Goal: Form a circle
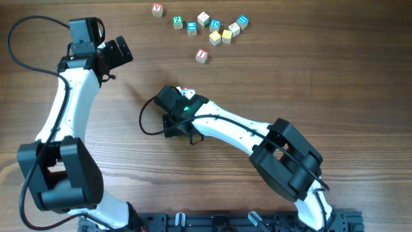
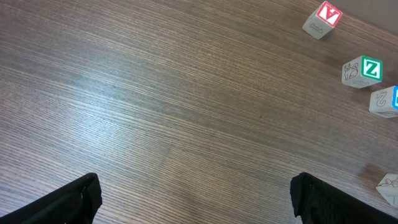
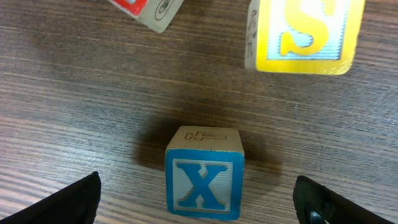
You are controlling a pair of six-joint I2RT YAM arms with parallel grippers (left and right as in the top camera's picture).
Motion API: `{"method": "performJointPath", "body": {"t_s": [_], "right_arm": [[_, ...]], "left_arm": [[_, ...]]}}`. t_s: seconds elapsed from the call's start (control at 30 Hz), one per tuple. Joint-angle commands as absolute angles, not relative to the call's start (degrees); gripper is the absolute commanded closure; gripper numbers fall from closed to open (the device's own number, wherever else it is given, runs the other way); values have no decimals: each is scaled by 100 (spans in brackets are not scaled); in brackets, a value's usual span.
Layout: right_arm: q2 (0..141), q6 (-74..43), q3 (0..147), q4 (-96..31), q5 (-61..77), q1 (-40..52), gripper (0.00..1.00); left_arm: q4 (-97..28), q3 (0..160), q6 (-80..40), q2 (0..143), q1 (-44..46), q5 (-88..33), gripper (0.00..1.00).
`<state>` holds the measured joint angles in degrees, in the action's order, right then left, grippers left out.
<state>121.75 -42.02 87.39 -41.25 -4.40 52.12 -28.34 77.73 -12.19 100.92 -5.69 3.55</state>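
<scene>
The blue "X" cube and the yellow "S" cube have a wide gap (image 3: 258, 102) between them, so the robot's right gripper should take hold of the "X" cube (image 3: 205, 177) and slide it closer.
In the right wrist view a blue "X" cube (image 3: 204, 180) stands on the wood between the fingers of my right gripper (image 3: 198, 202), which is open and not touching it. Beyond it lie a yellow "S" cube (image 3: 305, 31) and a red-faced cube (image 3: 146, 9), spaced apart. These belong to the circle, whose remaining part is out of that view. From overhead the right gripper (image 1: 175, 103) covers the cubes; only a red-and-white corner (image 1: 187, 91) shows. The left gripper (image 1: 119, 53) hangs open at the far left over bare wood, its fingers (image 2: 69, 202) wide apart.
Several loose letter cubes lie at the far edge: a red one (image 1: 157, 9), a green "Z" (image 1: 177, 21), blue, yellow and plain ones (image 1: 226, 36), and a red one (image 1: 201, 56) nearer. The left wrist view shows the red (image 2: 323, 18) and green "Z" (image 2: 364, 70) cubes.
</scene>
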Motion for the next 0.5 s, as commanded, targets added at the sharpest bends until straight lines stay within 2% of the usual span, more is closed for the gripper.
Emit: {"method": "performJointPath", "body": {"t_s": [0.0, 0.03, 0.1, 0.13, 0.17, 0.3, 0.47], "right_arm": [[12263, -4215, 8687, -4104, -307, 5205, 0], [12263, -4215, 8687, -4106, -305, 5205, 4], [12263, -4235, 8687, -4104, -266, 5210, 34], [12263, -4276, 8687, -4108, -268, 5210, 44], [12263, -4377, 8687, -4117, -281, 5210, 49], [12263, -4646, 8687, -4139, -429, 5210, 59], [12263, -4818, 8687, -4139, -777, 5210, 63]], "left_arm": [[-2836, 7802, -1269, 10040, -576, 351, 0], [-2836, 7802, -1269, 10040, -576, 353, 0], [-2836, 7802, -1269, 10040, -576, 351, 0], [-2836, 7802, -1269, 10040, -576, 353, 0], [-2836, 7802, -1269, 10040, -576, 353, 0], [-2836, 7802, -1269, 10040, -576, 353, 0], [-2836, 7802, -1269, 10040, -576, 353, 0]]}}
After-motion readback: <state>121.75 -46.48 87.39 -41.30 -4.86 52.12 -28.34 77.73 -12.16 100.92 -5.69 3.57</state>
